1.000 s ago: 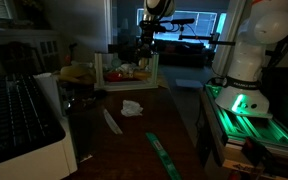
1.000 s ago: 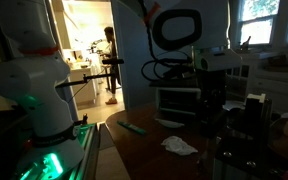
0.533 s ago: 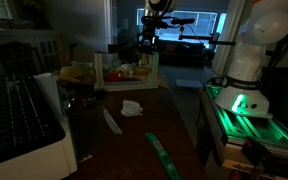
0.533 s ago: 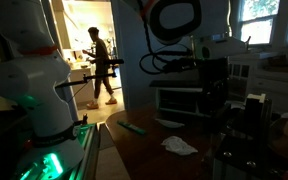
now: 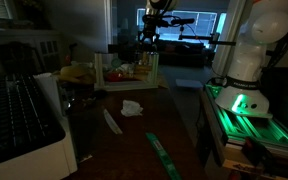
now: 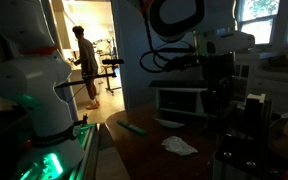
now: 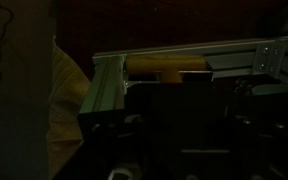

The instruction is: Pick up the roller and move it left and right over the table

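Note:
The tan roller lies parallel to the rack's long rail and inside the rack's frame. My gripper should therefore keep lowering until the roller rests inside the rack, then let go.
The dark brown table runs away from me in both exterior views. My gripper hangs over a metal-framed rack at the table's far end. In the wrist view I see a tan roller. The jaws are a dark shape and I cannot tell if they are open. A long green item lies on the table.
Crumpled white paper and a white strip lie mid-table. A white cabinet with a black keyboard-like panel stands beside it. The robot base sits on a green-lit rail. A person is in the doorway.
My gripper has risen slightly above the rack. The person in the doorway has walked to the left. Nothing on the table has moved.

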Motion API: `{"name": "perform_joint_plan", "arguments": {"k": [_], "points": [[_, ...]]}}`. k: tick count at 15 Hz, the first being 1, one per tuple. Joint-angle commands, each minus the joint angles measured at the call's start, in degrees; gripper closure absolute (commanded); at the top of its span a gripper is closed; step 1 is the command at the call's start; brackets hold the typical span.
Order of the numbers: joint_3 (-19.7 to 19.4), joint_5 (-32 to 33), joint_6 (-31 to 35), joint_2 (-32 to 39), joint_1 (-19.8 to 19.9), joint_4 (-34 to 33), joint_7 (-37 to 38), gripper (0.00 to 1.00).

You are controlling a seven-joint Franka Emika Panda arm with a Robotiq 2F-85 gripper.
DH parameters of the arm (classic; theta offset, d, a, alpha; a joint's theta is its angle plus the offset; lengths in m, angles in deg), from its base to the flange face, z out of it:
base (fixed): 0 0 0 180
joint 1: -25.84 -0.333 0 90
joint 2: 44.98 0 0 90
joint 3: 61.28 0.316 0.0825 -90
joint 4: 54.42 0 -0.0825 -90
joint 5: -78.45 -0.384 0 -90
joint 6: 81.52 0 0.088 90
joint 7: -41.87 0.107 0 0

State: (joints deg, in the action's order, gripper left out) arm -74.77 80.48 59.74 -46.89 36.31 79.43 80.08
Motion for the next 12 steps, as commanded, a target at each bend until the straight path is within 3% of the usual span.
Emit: {"name": "perform_joint_plan", "arguments": {"k": [1, 12], "points": [[0.4, -0.6, -1.4, 1.1, 1.2, -2.2, -2.8, 0.66], [-0.1, -2.5, -0.1, 6.2, 1.5, -6.4, -5.4, 0.66]]}}
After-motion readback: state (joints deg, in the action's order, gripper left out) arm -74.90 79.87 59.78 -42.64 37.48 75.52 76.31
